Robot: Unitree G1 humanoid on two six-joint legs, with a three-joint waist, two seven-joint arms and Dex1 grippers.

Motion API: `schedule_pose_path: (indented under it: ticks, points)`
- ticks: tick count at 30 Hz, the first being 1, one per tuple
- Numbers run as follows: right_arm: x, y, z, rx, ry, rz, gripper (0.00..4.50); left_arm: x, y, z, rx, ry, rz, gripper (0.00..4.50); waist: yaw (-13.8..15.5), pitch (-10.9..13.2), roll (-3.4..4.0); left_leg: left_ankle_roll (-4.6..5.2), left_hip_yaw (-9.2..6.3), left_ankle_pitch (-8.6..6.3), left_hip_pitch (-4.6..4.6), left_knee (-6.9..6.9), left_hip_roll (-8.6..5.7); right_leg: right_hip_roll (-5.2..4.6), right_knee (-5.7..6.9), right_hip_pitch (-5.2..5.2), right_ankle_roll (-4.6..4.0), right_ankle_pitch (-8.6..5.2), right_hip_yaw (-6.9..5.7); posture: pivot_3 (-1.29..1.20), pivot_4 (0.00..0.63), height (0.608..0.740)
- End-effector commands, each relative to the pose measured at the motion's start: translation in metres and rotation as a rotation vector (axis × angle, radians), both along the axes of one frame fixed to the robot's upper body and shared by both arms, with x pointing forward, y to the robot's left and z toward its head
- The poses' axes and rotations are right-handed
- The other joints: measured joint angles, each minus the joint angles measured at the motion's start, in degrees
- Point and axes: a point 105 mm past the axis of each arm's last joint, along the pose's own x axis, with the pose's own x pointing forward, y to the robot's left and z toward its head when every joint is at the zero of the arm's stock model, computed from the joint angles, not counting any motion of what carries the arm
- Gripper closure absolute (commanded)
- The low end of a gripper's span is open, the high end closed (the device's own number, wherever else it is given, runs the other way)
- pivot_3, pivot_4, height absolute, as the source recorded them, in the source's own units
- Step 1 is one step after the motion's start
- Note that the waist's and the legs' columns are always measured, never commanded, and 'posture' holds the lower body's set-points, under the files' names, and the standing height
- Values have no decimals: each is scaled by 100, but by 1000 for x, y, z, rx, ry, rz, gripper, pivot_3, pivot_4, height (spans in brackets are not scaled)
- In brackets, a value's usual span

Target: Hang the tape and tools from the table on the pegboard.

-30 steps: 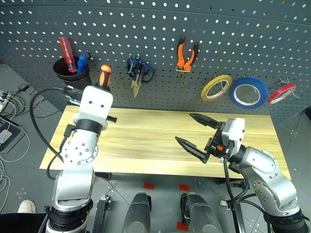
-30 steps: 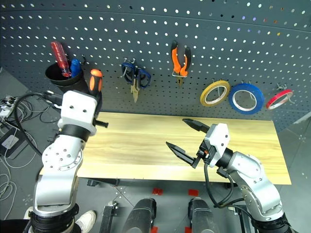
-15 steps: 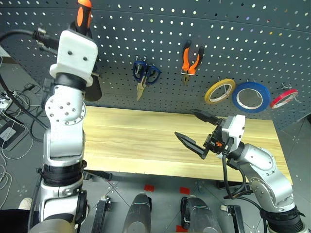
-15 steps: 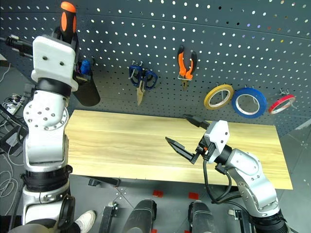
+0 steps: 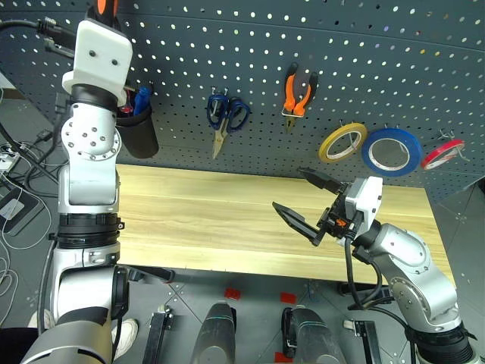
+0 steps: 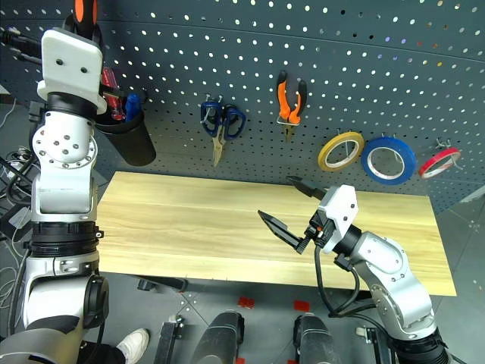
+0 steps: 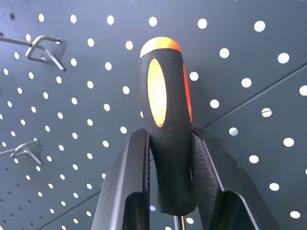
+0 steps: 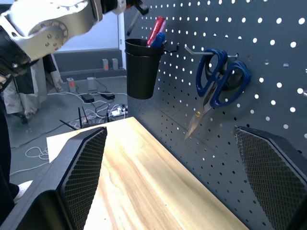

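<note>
The screwdriver's metal end [image 8: 132,25] points down over the black cup's opening [image 8: 140,43]. My left gripper should keep lowering it until that end is inside, then let go.
My left gripper [image 7: 168,140] is raised high at the far left of the pegboard [image 5: 364,61], shut on the screwdriver's orange-and-black handle [image 7: 165,120], which points up toward the board. The handle's tip [image 6: 83,10] shows above the wrist, over a black cup. The blue tape [image 5: 390,150], the orange-handled pliers [image 5: 296,89] and the blue-handled scissors [image 5: 226,114] hang on hooks. My right gripper [image 5: 291,189] hovers open over the right half of the table [image 5: 197,220], with nothing between its fingers.
A black cup [image 5: 139,130] on the pegboard holds a red-handled screwdriver [image 8: 158,25] and a blue-handled tool. A yellow roll [image 5: 339,142] and a red roll [image 5: 442,154] hang beside the blue tape. Bare metal hooks [image 7: 42,45] stick out near my left gripper. Cables lie on the floor at left.
My left arm has lifted the screwdriver from beside the black cup to above it, closer to the pegboard. The right gripper has stayed put, open.
</note>
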Motion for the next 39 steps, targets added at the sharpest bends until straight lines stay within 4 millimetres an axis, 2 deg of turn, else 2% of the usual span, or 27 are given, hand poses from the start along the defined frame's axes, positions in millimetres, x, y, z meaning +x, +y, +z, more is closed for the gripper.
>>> schedule_pose_path:
  ticks: [1, 4, 12, 17, 19, 28, 29, 34, 36, 39]
  points:
    - [-6, -2, 13, 6, -49, -8, 0, -5, 4, 6, -26, -54, 1, 3665, -3, 0, 0, 0, -1, 0, 0, 1, 0, 0, 0, 0, 0, 0, 0, 121, 220, 740]
    - [-5, -3, 14, 3, -46, -12, 0, -3, 6, 0, -54, -39, -2, 3665, -7, 0, 0, 0, 0, 0, 0, 1, 0, 1, 1, 0, 0, 0, 0, 118, 226, 740]
    - [-5, -5, 11, 1, -35, -18, 0, 1, 21, -29, -190, 63, 18, 3665, -27, 0, 0, 1, 0, 0, 2, 1, 2, 2, 3, 0, 0, 0, 1, 118, 233, 740]
    - [-4, -6, 9, -1, -32, -21, 0, -4, 22, -34, -214, 75, 31, 3665, -61, 0, 0, 1, 0, 0, 2, 1, 5, 4, 3, 0, 0, 0, 1, 118, 233, 740]
    - [-4, -6, 8, -2, -30, -21, 0, -4, 23, -35, -223, 78, 29, 2931, -67, 0, 0, 1, 0, -1, 2, 1, 5, 4, 3, 0, 0, 0, 1, 124, 236, 740]
    - [-3, -6, 6, -6, -29, -20, 0, -4, 25, -36, -269, 104, 7, 199, -64, 0, 0, 1, -1, -1, 2, 2, 4, 3, 4, 2, 0, 0, 1, 129, 237, 740]
    - [-3, -7, 6, -6, -29, -21, 0, -4, 24, -36, -273, 109, -2, 42, -64, 0, 0, 1, -1, -1, 2, 2, 4, 3, 5, 2, 0, 0, 0, 128, 237, 740]
    - [-1, -9, 6, -5, -32, -38, 0, -6, 5, -35, -281, 132, -108, 42, -56, 0, 0, 1, -1, -1, 2, 2, 3, 2, 4, 3, 0, 0, 0, 126, 236, 740]
    - [-1, -11, 7, -2, -33, -50, 0, -9, -7, -32, -275, 132, -171, 42, -57, 0, 0, 1, -1, -1, 2, 3, 4, 2, 5, 3, 0, 0, 0, 126, 236, 740]
    - [-1, -15, 8, 1, -34, -71, 0, -23, -37, -26, -200, 123, -289, 42, -58, 0, 0, 1, 0, -1, 2, 3, 4, 2, 5, 3, 0, 0, 2, 122, 233, 740]
